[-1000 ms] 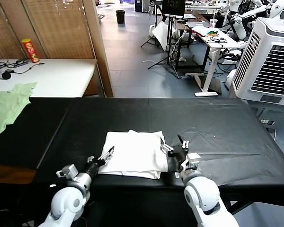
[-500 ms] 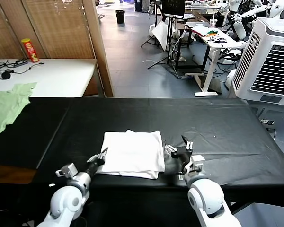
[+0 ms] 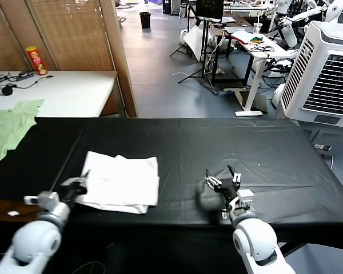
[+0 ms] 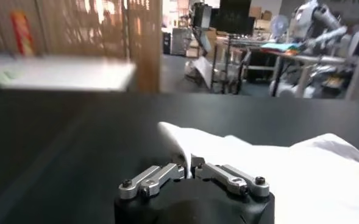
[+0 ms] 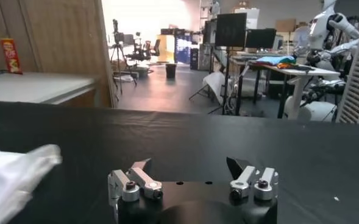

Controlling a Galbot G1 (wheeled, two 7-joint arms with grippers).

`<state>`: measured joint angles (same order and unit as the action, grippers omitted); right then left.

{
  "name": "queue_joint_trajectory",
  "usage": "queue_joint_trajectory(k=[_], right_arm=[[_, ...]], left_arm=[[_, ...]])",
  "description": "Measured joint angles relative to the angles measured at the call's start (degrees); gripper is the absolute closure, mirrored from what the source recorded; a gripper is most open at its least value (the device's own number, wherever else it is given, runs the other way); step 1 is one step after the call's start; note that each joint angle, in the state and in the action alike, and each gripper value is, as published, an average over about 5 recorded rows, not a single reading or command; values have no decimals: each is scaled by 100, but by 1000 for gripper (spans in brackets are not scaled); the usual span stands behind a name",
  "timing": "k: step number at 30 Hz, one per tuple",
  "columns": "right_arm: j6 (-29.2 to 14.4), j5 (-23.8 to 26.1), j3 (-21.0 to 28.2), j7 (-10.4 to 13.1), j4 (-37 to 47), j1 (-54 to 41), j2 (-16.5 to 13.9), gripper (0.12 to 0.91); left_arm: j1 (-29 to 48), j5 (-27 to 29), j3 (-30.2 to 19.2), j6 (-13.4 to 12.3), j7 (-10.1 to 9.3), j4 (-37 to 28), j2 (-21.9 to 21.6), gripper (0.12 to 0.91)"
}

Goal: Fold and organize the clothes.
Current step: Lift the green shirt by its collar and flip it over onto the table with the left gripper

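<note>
Next, my left gripper swings the T-shirt's pinched edge across toward my right gripper and flips the T-shirt over, because the folded white T-shirt lies plain side up (image 3: 121,181).
The folded white T-shirt (image 3: 122,182) lies on the black table (image 3: 217,142), left of centre near the front edge. No print shows. My left gripper (image 3: 79,181) is shut on the shirt's left edge; in the left wrist view the gripper (image 4: 188,162) pinches the white cloth (image 4: 277,173). My right gripper (image 3: 222,177) is open and empty over bare table, well to the right of the shirt. In the right wrist view the gripper (image 5: 189,164) stands open, with a corner of the shirt (image 5: 14,176) off to one side.
A pale green garment (image 3: 8,128) lies at the table's far left. A white side table (image 3: 63,91) with a red can (image 3: 36,60) stands behind it. A white air cooler (image 3: 326,74) stands at right.
My left gripper has dragged the folded shirt to the left along the front of the table. My right gripper has moved away from the shirt's right edge and stays open at the centre right.
</note>
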<state>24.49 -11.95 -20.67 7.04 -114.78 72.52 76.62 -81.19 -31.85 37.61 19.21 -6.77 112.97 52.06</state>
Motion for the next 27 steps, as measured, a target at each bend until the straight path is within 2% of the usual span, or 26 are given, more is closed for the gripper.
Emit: queue_joint_trajectory(k=[3,6,11,15,19,23,25,27], right_arm=[[3,-5,13,0,4,-15,16,227],[2,-7,28,1,20,-11,43,227],[-1,7,27,1,39,46,56,227],[-3,61,26,-2,42,116,51,227],[1,86,76,-55,28,210,61,227],[45,25,158,-236,-26,298,48,227],[109,-66,211,-351,-65,346,14,227],[207,-196,274,-460,-114,392,-35,227]], left_arm=[[-86,303,384,40,-33,125,-489,867],[-110,680,661,117,-116,326,-796,867],[-168,1177,625,263,-302,870,-830,867],[-110,1203,94,246,-470,1198,-531,867],[90,1147,-826,101,-545,1204,-11,867],[425,1221,-1740,-80,-512,953,613,867],[595,1255,-2076,-197,-446,804,893,840],[721,1289,-2285,-299,-329,703,1084,762]])
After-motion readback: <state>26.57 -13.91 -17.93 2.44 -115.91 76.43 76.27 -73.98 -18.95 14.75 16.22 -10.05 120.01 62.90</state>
